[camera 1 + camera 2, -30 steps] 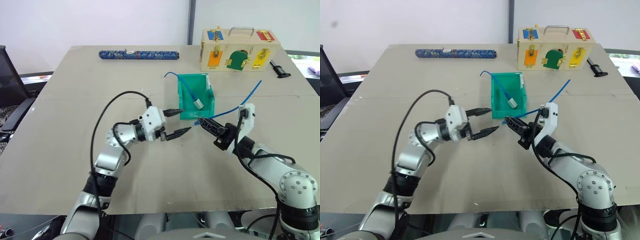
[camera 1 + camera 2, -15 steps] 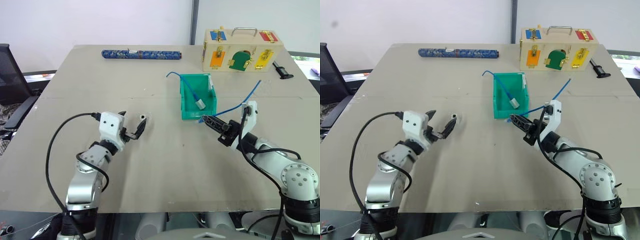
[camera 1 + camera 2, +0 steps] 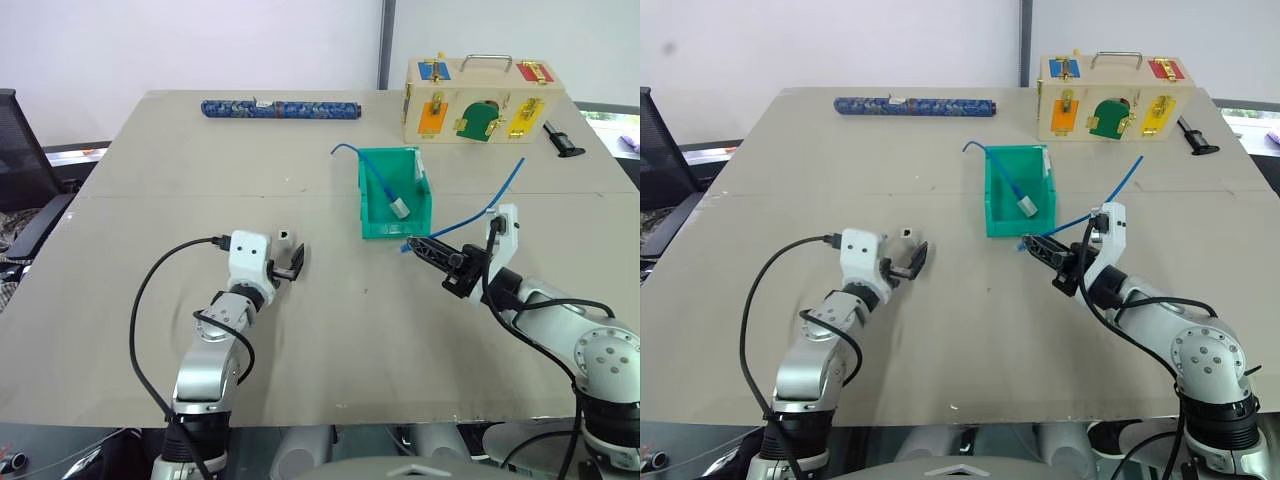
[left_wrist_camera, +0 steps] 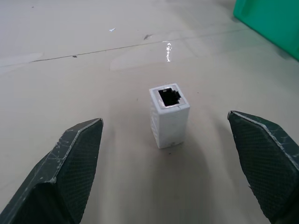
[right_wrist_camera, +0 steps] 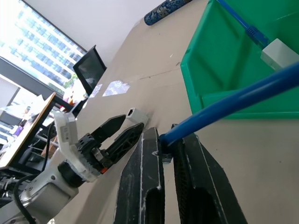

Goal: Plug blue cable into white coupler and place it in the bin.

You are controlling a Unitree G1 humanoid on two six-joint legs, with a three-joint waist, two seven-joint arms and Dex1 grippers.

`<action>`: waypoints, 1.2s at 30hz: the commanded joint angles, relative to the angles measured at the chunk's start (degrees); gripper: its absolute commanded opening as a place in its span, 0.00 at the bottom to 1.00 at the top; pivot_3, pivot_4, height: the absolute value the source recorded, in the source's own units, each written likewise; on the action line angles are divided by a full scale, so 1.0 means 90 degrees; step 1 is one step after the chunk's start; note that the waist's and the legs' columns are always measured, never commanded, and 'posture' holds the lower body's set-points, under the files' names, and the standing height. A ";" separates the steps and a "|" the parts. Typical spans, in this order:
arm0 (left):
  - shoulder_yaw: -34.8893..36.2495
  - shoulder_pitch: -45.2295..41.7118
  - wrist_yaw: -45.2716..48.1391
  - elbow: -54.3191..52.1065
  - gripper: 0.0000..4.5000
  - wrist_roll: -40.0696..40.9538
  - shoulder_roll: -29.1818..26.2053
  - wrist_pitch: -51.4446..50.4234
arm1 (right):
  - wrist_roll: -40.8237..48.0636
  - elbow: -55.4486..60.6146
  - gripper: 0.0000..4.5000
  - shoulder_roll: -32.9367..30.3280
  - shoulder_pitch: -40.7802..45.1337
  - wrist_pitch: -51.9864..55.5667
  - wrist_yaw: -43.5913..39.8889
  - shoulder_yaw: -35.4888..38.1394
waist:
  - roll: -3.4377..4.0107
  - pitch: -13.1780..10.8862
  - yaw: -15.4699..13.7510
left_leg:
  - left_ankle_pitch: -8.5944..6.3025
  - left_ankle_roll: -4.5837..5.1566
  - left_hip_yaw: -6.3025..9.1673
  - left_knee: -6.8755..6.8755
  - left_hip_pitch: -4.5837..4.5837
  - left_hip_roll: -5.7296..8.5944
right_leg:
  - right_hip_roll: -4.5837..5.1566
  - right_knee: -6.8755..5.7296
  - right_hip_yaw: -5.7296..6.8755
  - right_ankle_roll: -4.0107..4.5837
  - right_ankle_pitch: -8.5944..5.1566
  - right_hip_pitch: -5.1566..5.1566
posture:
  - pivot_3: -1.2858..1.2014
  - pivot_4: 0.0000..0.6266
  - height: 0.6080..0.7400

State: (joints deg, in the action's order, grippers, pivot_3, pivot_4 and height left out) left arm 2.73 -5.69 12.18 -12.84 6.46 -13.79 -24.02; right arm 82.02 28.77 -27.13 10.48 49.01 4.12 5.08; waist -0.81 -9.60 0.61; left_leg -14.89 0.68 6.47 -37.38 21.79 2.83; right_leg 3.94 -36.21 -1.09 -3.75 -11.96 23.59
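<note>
I expect the plugged cable [image 3: 484, 213] to trail along in a stiff arc when I carry the white coupler, because the blue cable's loose end [image 3: 519, 164] rises unsupported.
The white coupler [image 4: 169, 114] stands upright on the table with its dark socket facing up. My left gripper [image 3: 290, 260] is open and low over the table, its fingers [image 4: 70, 163] on either side of the coupler and clear of it. My right gripper [image 3: 414, 245] is shut on the blue cable [image 3: 500, 190] close to its plug end, just in front of the bin [image 3: 370, 205]. The cable rises back over my right wrist. In the right wrist view the cable [image 5: 243, 98] leaves the shut fingers [image 5: 142, 186].
Inside the teal bin lies another blue cord with a pale block [image 3: 400, 207]. A wooden box with coloured latches [image 3: 483, 100] stands at the back right, a small black object [image 3: 562, 140] beside it. A patterned blue roll [image 3: 278, 108] lies at the back.
My left gripper swung from near the bin's front over to the left and down to the coupler on the table. The right gripper stayed put with the cable.
</note>
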 commanded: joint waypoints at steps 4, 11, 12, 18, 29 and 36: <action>-0.0041 -0.0329 -0.0209 0.0410 0.97 -0.0171 0.0204 0.0473 | 0.0274 0.0278 0.00 -0.0178 0.0040 -0.0032 0.0083 0.0156 | 0.0000 0.0000 -0.0001 | 0.0000 0.0000 -0.0001 0.0000 0.0001 0.0000 | 0.0000 0.0000 0.0002 0.0000 0.0000 0.0000 | 0.52 0.24 1.00; -0.0110 -0.0484 -0.0288 0.0746 0.39 -0.0213 0.0345 0.0696 | 0.0385 0.0294 0.00 -0.0315 0.0101 -0.0062 0.0162 0.0179 | -0.0001 0.0001 0.0002 | 0.0000 0.0000 -0.0003 0.0000 0.0002 0.0000 | 0.0002 0.0002 0.0000 0.0000 0.0000 0.0000 | 0.52 0.24 1.00; -0.0112 -0.0462 -0.0283 0.0747 0.28 -0.0218 0.0339 0.0724 | 0.0392 0.0303 0.00 -0.0327 0.0101 -0.0069 0.0174 0.0183 | -0.0001 0.0001 0.0001 | 0.0000 0.0000 -0.0003 0.0000 0.0001 0.0000 | 0.0002 0.0001 0.0001 0.0000 0.0000 0.0000 | 0.52 0.24 1.00; -0.0151 -0.0419 0.1083 0.0585 0.09 0.0598 0.0039 0.0889 | 0.0191 0.0397 0.00 -0.0492 0.0070 -0.0096 0.0042 0.0203 | -0.0001 0.0000 0.0000 | 0.0000 0.0000 -0.0003 0.0000 0.0002 -0.0001 | 0.0002 0.0001 0.0002 0.0000 0.0000 0.0000 | 0.52 0.24 1.00; -0.2021 -0.1948 0.5921 0.2153 0.09 0.0893 -0.1387 0.1883 | -0.2767 0.0407 0.00 -0.1729 0.0679 -0.0629 -0.3068 -0.0890 | 0.0001 -0.0001 0.0013 | 0.0000 0.0001 -0.0040 -0.0001 0.0002 0.0006 | -0.0003 0.0014 0.0012 -0.0001 -0.0001 -0.0004 | 0.52 0.24 1.00; -0.2605 -0.3094 0.6719 0.3727 0.09 0.0381 -0.0829 0.2922 | -0.4129 -0.0020 0.00 -0.1743 0.1491 -0.0682 -0.4192 -0.1885 | -0.0001 -0.0003 0.0017 | 0.0000 0.0001 -0.0035 -0.0002 0.0016 0.0006 | 0.0000 0.0028 0.0015 0.0001 0.0001 0.0002 | 0.52 0.24 1.00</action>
State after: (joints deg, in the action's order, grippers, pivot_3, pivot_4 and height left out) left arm -20.25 -32.61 70.82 19.26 10.79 -21.64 -0.80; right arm 47.50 28.57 -42.93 22.75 44.30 -31.41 -11.10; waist -0.82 -9.62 0.76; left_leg -14.88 0.69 6.15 -37.40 21.94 2.89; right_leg 3.94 -35.93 -0.95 -3.74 -11.96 23.60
